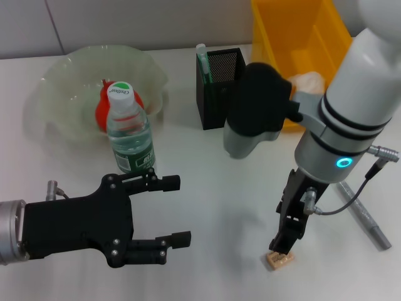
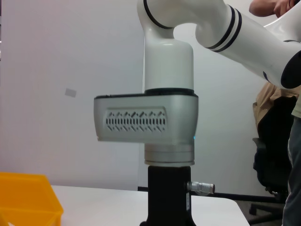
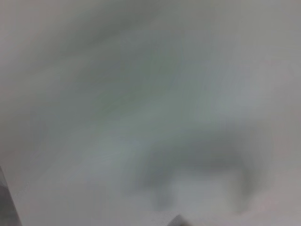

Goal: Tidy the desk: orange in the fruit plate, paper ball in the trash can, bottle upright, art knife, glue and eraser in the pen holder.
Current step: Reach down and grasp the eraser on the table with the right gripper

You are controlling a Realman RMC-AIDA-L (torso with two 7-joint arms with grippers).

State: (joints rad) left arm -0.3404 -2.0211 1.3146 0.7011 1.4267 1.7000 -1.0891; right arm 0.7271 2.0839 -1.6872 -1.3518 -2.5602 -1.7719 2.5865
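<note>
The robot's right gripper points down above the tan eraser (image 1: pixel 279 260), which lies clear of the art knife, so it should keep going down until its fingers are on both sides of the eraser, and then close.
The tan eraser (image 1: pixel 280 259) lies on the white table near the front edge, right of centre. My right gripper (image 1: pixel 282 249) points straight down and its tip is still above the eraser. My left gripper (image 1: pixel 182 210) hovers open and empty at the front left. Just behind it the bottle (image 1: pixel 130 133) stands upright. The orange (image 1: pixel 102 108) rests in the pale green fruit plate (image 1: pixel 59 88). Farther back, the black mesh pen holder (image 1: pixel 220 84) holds a green-and-white stick (image 1: pixel 202 59). The paper ball (image 1: pixel 310 81) lies in the yellow trash can (image 1: pixel 301 34). A grey art knife (image 1: pixel 366 222) lies at the right.
My right arm's bulky wrist (image 1: pixel 254 113) hangs over the table in front of the pen holder. In the left wrist view that arm (image 2: pixel 167 117) fills the middle, with a corner of the yellow bin (image 2: pixel 28 200) low down. The right wrist view shows only blurred table.
</note>
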